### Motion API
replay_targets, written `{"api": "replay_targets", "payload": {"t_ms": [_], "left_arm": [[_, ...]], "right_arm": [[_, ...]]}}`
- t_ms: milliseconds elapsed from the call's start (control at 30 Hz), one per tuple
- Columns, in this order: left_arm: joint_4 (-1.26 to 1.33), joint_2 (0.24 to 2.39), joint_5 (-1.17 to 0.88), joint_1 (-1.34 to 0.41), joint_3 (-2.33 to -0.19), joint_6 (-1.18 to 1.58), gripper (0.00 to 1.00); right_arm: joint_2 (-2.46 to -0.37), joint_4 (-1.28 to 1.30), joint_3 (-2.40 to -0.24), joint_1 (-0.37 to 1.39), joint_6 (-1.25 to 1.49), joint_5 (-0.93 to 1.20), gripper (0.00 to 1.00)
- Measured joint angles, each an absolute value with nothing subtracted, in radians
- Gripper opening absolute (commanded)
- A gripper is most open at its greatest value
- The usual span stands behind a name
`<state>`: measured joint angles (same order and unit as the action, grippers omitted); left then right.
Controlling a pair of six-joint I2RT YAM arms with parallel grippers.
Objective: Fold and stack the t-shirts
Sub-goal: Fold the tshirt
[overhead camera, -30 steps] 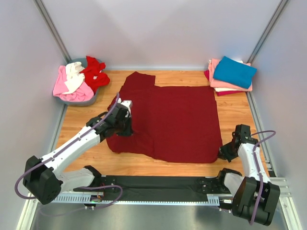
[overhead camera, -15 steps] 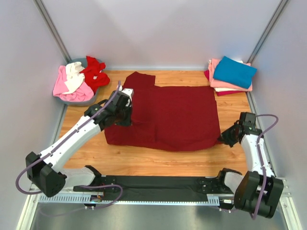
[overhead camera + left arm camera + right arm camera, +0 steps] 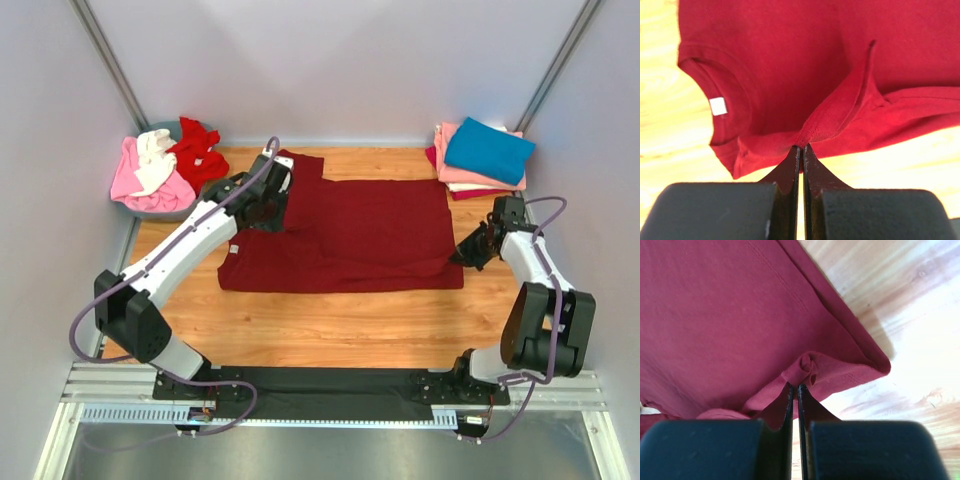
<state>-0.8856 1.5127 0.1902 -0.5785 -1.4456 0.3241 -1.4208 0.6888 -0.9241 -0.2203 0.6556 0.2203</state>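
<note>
I keep pulling in the maroon t-shirt's pinched corner (image 3: 808,365) with my right gripper until the t-shirt's near fold (image 3: 372,285) is straight, then let go. The corner lies over the t-shirt next to the t-shirt's hem.
A large dark maroon t-shirt (image 3: 350,235) lies spread across the middle of the wooden table (image 3: 340,325), its near part folded over. My left gripper (image 3: 272,212) is shut on a pinch of its cloth at the left side; the wrist view shows that gripper (image 3: 801,147) holding a fold of the maroon t-shirt (image 3: 790,65) beside the collar with its white label. My right gripper (image 3: 463,255) is shut on the shirt's right edge, and in its wrist view that gripper (image 3: 794,386) pinches a bunched corner of the maroon t-shirt (image 3: 715,315).
A grey basket (image 3: 185,210) at the back left holds loose pink (image 3: 128,175), white (image 3: 155,160) and bright red (image 3: 198,152) shirts. At the back right stands a stack of folded shirts (image 3: 470,175) with a teal-blue shirt (image 3: 488,150) on top. Walls close in both sides.
Both grippers have carried the shirt's near edge away from the arm bases toward the back, folding it over. The shirt now covers less of the table's near part.
</note>
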Motion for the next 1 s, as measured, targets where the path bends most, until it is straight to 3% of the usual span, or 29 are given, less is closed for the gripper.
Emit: {"api": "replay_targets", "payload": {"t_ms": [733, 1000], "left_arm": [[-0.825, 1.785, 0.163, -0.443, -1.659, 0.179, 0.00], [-0.826, 1.959, 0.231, -0.429, -1.781, 0.150, 0.00]], "right_arm": [[-1.631, 0.652, -1.049, -0.199, 0.695, 0.210, 0.01], [-1.762, 0.633, -1.106, -0.199, 0.715, 0.209, 0.19]]}}
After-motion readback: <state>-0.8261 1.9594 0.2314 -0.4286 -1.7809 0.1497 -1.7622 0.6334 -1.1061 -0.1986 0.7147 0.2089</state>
